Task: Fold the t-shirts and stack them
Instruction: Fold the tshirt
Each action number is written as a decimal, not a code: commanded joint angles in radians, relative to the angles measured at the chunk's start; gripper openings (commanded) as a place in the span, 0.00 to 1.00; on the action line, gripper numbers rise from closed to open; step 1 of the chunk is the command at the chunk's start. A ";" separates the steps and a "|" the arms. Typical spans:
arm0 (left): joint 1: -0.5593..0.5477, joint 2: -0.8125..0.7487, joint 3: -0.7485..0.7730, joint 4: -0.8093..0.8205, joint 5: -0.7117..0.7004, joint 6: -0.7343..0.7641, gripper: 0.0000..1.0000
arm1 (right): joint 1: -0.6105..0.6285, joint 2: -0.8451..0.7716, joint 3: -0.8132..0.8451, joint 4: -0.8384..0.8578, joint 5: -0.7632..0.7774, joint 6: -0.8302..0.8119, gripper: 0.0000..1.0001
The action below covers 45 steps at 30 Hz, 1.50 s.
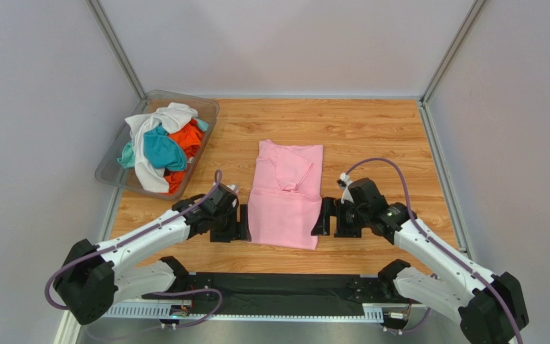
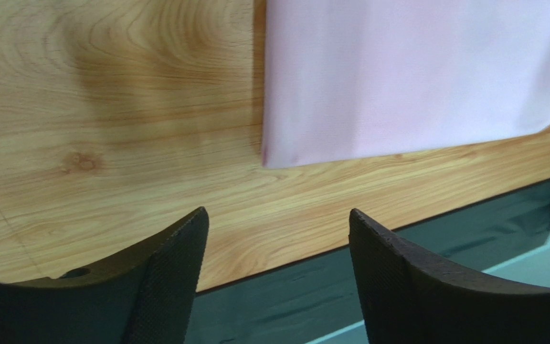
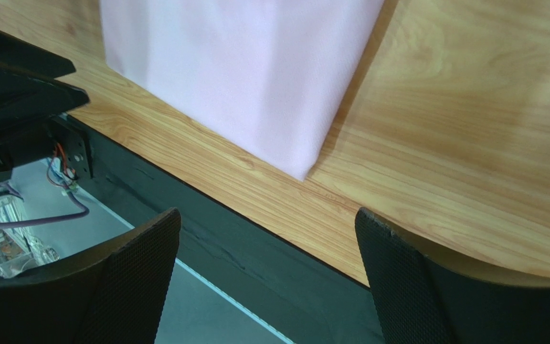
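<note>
A hem (image 1: 285,192) runs across the light pink t-shirt, so I expect its doubled near half (image 1: 283,220) to fold over in one piece and cover the sleeve when I carry it.
A light pink t-shirt (image 1: 286,197) lies flat in a long narrow fold at the middle of the wooden table, one sleeve turned onto its top. My left gripper (image 1: 243,223) stands open just beside the shirt's near left corner (image 2: 274,154), nothing between its fingers (image 2: 177,272). My right gripper (image 1: 324,217) stands open beside the near right corner (image 3: 303,168), also empty. White, teal and orange t-shirts (image 1: 162,145) sit heaped in the bin at the back left.
The clear plastic bin (image 1: 109,166) holding the heap stands at the table's back left corner. The table's near edge and the black base rail (image 1: 278,287) run close under both grippers. White walls enclose the table on three sides.
</note>
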 commanded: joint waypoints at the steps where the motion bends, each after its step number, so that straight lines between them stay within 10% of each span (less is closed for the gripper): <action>1: -0.002 0.031 -0.033 0.030 -0.012 -0.017 0.76 | 0.006 0.029 -0.040 0.088 -0.102 0.029 0.92; 16: 0.000 0.243 -0.018 0.135 0.011 0.021 0.12 | 0.066 0.132 -0.065 0.133 -0.060 0.078 0.91; 30: 0.000 0.189 -0.041 0.174 0.020 0.057 0.00 | 0.258 0.274 -0.007 0.145 0.122 0.030 0.83; 45: 0.000 0.152 -0.096 0.227 0.040 0.012 0.00 | 0.353 0.479 0.090 0.120 0.234 -0.060 0.15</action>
